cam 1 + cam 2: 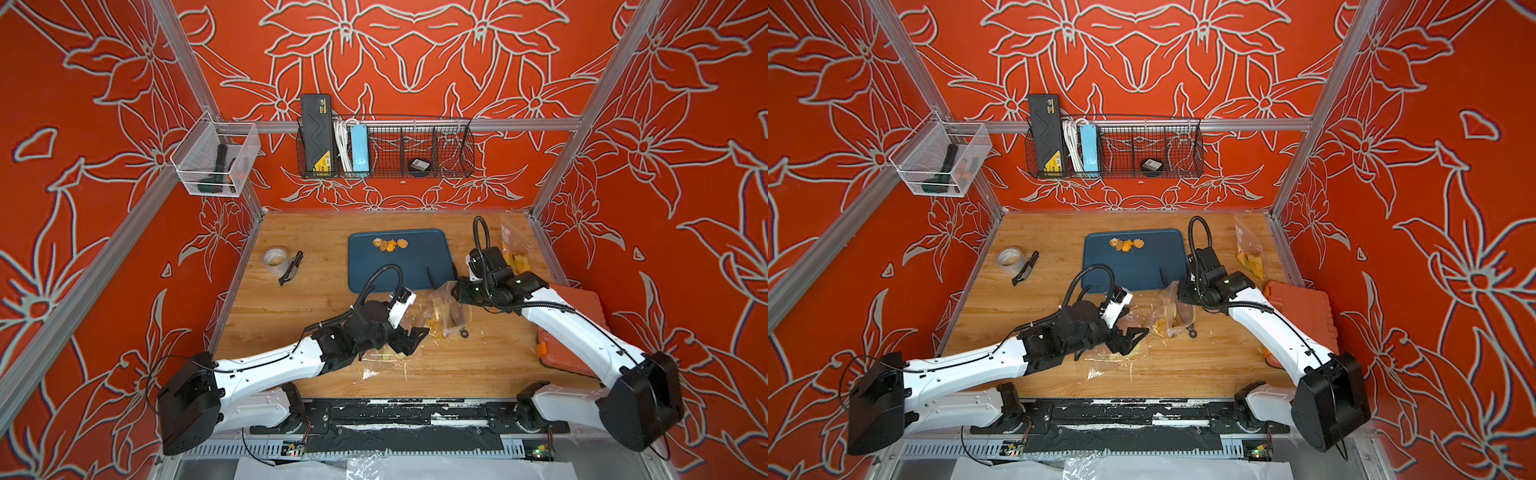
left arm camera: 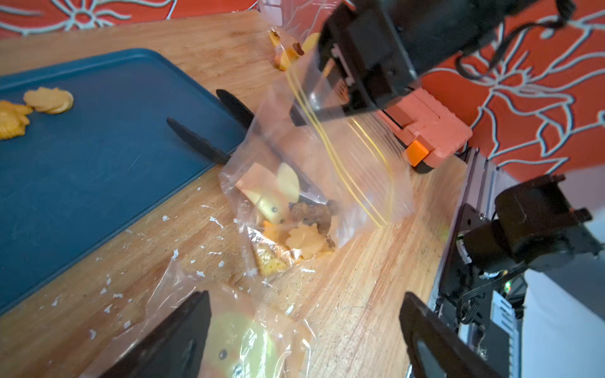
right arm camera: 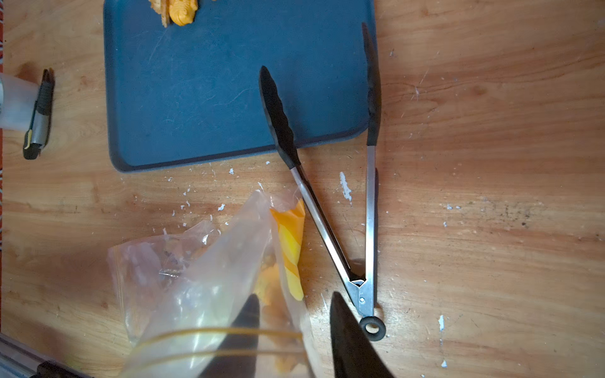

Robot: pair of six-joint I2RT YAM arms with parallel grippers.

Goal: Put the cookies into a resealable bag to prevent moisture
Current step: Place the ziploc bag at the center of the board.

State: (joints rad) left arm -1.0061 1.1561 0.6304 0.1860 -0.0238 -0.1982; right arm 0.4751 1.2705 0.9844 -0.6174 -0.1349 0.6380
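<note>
I expect the resealable bag's opening (image 2: 354, 157) to pull into a flat line when I stretch it tight, because the yellow strips (image 2: 333, 147) stand apart on limp plastic.
Several orange and yellow cookies (image 1: 390, 244) (image 1: 1126, 244) lie at the far side of the blue tray (image 1: 399, 270) (image 2: 98, 147). More cookies (image 2: 304, 240) sit at the bottom of a clear resealable bag (image 1: 446, 309) (image 1: 1173, 311) (image 3: 196, 278), just in front of the tray. My right gripper (image 1: 455, 291) (image 3: 294, 297) is partly open around the bag's raised mouth edge; one finger shows through the plastic. My left gripper (image 1: 415, 341) (image 2: 304, 301) hangs open just left of the bag, holding nothing.
Black-tipped metal tongs (image 3: 370, 196) lie from the tray's near right corner to beside the bag. A flat clear bag with a yellow print (image 2: 235, 337) lies under my left gripper. Tape roll (image 1: 275, 258) and utility knife (image 1: 291, 268) sit left; an orange case (image 1: 573, 328) and another printed bag (image 1: 515, 249) sit right.
</note>
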